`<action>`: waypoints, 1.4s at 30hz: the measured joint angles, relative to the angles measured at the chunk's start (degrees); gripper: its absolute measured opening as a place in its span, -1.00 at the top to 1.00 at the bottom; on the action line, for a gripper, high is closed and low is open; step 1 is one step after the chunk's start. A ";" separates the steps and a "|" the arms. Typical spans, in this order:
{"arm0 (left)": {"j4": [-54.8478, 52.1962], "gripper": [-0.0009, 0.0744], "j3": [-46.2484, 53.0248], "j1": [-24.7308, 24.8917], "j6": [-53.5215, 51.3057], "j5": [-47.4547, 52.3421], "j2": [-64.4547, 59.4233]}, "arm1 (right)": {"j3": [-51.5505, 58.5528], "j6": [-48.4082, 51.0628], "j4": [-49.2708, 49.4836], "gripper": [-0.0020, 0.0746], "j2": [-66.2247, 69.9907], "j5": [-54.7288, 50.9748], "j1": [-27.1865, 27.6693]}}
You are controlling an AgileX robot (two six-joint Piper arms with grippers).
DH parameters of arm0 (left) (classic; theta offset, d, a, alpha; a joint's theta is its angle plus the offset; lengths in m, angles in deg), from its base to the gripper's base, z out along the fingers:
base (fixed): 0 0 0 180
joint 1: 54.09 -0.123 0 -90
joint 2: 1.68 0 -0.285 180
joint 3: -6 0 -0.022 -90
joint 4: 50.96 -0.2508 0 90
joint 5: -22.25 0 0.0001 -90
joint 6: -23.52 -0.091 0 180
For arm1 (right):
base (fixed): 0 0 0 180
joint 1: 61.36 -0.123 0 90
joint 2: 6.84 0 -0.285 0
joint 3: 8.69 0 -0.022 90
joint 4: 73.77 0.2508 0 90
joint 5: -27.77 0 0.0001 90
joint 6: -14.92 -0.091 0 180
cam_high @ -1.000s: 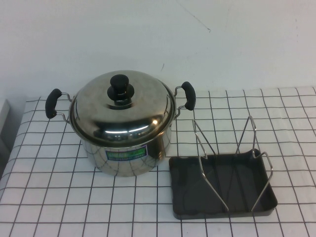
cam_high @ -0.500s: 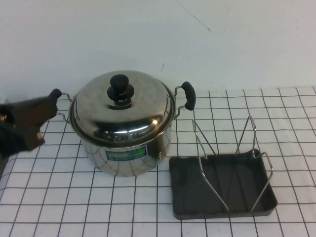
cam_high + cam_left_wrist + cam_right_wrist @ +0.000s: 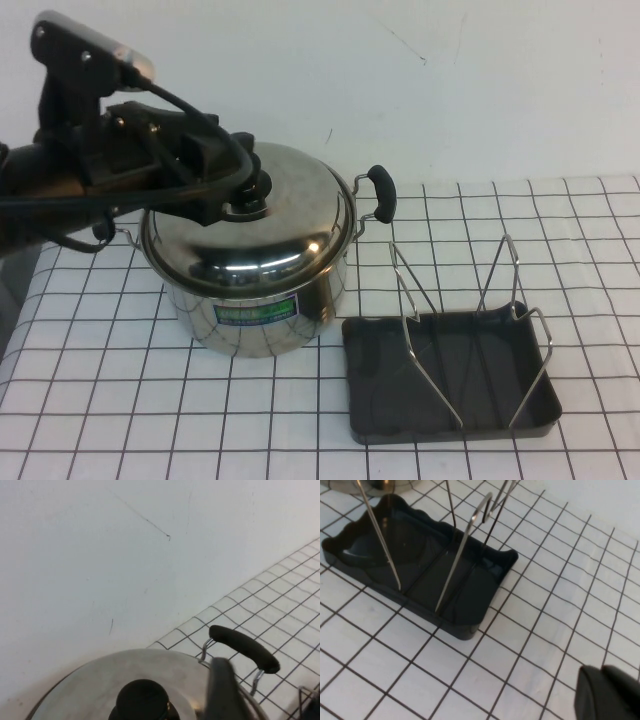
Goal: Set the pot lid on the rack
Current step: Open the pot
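Note:
The wire rack's loops point(image 3: 549, 350) spread apart at a slant. The pot lid point(image 3: 285, 205) will therefore stand on its edge and tilt away from the pot when I let it down.
The pot lid point(image 3: 275, 235), shiny steel with a black knob point(image 3: 256, 190), lies on the steel pot point(image 3: 260, 310). My left gripper point(image 3: 236, 186) reaches in from the left and hangs open over the lid at the knob. In the left wrist view one finger point(image 3: 225, 690) stands beside the knob point(image 3: 142, 700) on the lid point(image 3: 95, 680). The wire rack point(image 3: 505, 270) stands on its dark tray point(image 3: 380, 415) to the right of the pot. My right gripper point(image 3: 607, 695) is shut and empty over the checked cloth beside the rack point(image 3: 465, 545); it is out of the high view.
The pot has two black handles; the right one point(image 3: 383, 192) sticks out toward the rack and also shows in the left wrist view point(image 3: 245, 647). A white wall stands close behind the pot. The tray point(image 3: 470, 625) sits on a white checked cloth point(image 3: 120, 400).
My left arm has come in from the left edge and moved right and up, so that its gripper is now over the lid's knob. Lid, pot and rack have not moved.

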 joint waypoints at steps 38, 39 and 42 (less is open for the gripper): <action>3.00 0.10 -8.61 2.37 -10.56 -8.14 -19.31 | 0.13 2.13 2.07 0.95 0.00 -0.23 0.00; 2.77 0.10 -8.97 2.37 -10.66 -7.22 -19.31 | 0.13 2.13 2.07 0.95 0.00 -0.23 0.00; 2.43 0.10 -9.62 2.37 -10.66 -4.57 -19.31 | 0.13 2.13 2.07 0.95 0.00 -0.23 0.00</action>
